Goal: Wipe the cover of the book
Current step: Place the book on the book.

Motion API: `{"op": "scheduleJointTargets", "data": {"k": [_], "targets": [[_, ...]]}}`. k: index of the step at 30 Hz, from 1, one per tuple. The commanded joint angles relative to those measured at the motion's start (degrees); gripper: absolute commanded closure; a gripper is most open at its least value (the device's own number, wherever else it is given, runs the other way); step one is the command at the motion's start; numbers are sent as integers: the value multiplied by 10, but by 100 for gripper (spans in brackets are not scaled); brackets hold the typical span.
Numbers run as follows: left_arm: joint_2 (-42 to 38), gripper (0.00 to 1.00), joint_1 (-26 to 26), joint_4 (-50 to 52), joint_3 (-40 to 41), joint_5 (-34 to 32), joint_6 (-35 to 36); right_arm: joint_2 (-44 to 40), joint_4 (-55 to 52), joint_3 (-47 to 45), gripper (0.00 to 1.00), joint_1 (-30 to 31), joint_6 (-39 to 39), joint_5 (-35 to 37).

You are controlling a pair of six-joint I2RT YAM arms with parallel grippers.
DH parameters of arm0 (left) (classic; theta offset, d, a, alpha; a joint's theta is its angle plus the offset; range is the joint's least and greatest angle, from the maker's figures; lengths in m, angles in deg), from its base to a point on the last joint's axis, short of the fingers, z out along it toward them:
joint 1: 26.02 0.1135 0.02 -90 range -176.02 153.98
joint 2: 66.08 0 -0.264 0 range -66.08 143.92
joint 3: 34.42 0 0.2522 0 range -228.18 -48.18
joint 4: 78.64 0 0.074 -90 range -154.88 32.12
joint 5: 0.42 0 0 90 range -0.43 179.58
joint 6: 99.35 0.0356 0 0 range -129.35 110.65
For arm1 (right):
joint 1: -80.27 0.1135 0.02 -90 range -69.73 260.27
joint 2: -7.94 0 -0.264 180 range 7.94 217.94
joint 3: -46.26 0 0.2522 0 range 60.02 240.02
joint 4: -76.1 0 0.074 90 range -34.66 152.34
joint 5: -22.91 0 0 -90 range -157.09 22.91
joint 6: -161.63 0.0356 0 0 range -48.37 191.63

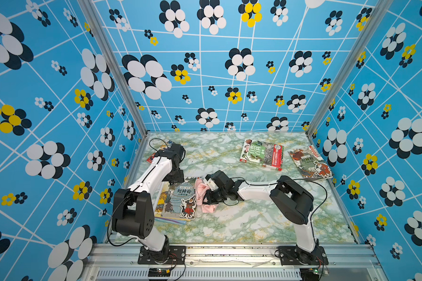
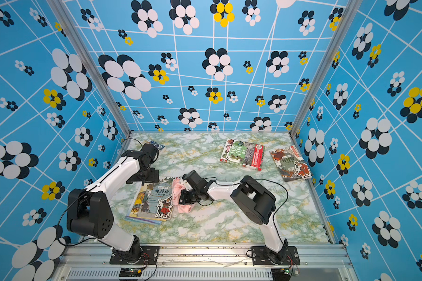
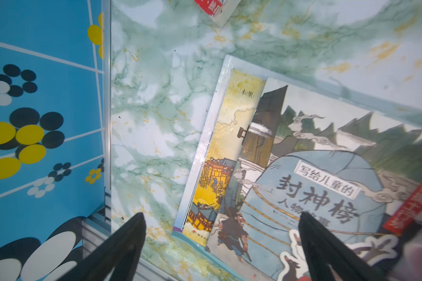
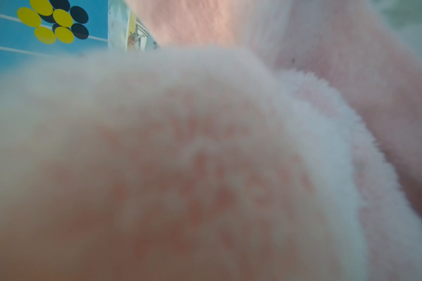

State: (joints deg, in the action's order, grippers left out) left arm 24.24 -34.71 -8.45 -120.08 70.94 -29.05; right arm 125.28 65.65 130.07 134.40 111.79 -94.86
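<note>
The red-cornered book (image 1: 151,158) is by the wall, far away from the cloth in my right gripper. Next, my left gripper pulls that book to the middle (image 1: 204,165) before the wiping starts.
The book (image 1: 180,202) (image 2: 154,202) (image 3: 314,182) has a grey-blue illustrated cover with large Chinese characters. It lies near the front left of the table, on top of a yellow-covered book (image 3: 219,155). A pink fluffy cloth (image 1: 201,188) (image 2: 179,187) lies bunched along the book's right edge and fills the right wrist view (image 4: 205,158). My right gripper (image 1: 206,198) (image 2: 183,198) is shut on the cloth, with its fingers hidden in it. My left gripper (image 1: 175,177) (image 3: 221,215) stands open over the book's far left corner, holding nothing.
Two more books (image 1: 261,154) (image 1: 311,163) lie at the back right of the marble-patterned table (image 1: 241,219). Another book's red corner (image 1: 151,158) shows under the left arm by the left wall. Blue patterned walls close in the left, back and right sides.
</note>
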Motion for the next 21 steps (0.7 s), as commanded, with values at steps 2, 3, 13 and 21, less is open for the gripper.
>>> {"op": "scheduleJointTargets", "data": {"k": [2, 3, 13, 21], "targets": [[-15, 1, 28, -91, -36, 73, -19, 6, 8, 14, 100, 13, -28, -42], [-11, 1, 36, -111, -44, 92, -26, 6, 17, 13, 100, 13, -27, -48], [154, 1, 83, -279, -168, 152, 42, -19, -20, 15, 100, 8, -78, -19], [261, 1, 164, -427, -200, 359, 32, -135, -49, -79, 100, -51, -91, 39]]}}
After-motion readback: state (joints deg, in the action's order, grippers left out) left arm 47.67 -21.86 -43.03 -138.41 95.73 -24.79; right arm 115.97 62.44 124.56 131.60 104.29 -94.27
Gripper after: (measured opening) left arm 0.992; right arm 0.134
